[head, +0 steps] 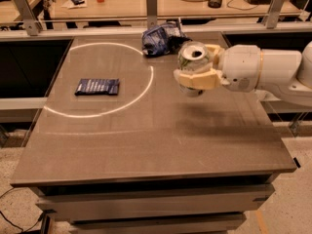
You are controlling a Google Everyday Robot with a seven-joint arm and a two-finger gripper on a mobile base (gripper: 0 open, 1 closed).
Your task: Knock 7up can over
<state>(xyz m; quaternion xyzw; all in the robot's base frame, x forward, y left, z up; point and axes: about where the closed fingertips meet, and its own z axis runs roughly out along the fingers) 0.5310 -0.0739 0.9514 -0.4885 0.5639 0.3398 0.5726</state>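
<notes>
I am holding the 7up can nearly upright [195, 56] next to the chip bag with my gripper, so I need to tip the can onto its side before I lower it to the open near tabletop [199, 119].
The 7up can [191, 57] is a small silver-topped can with its pull-tab hole facing the camera. It sits between the cream fingers [197, 79] of my gripper [199, 68], at the right of the grey table [146, 145]. The gripper is shut on the can and holds it above the tabletop, with a shadow on the surface underneath. The can's top tilts slightly toward the camera. My white arm reaches in from the right edge.
A wrinkly blue chip bag [161, 38] lies at the table's far edge, just behind the gripper. A flat dark-blue packet [97, 86] lies at the left, inside a white circle line [141, 89]. A counter with clutter runs behind the table.
</notes>
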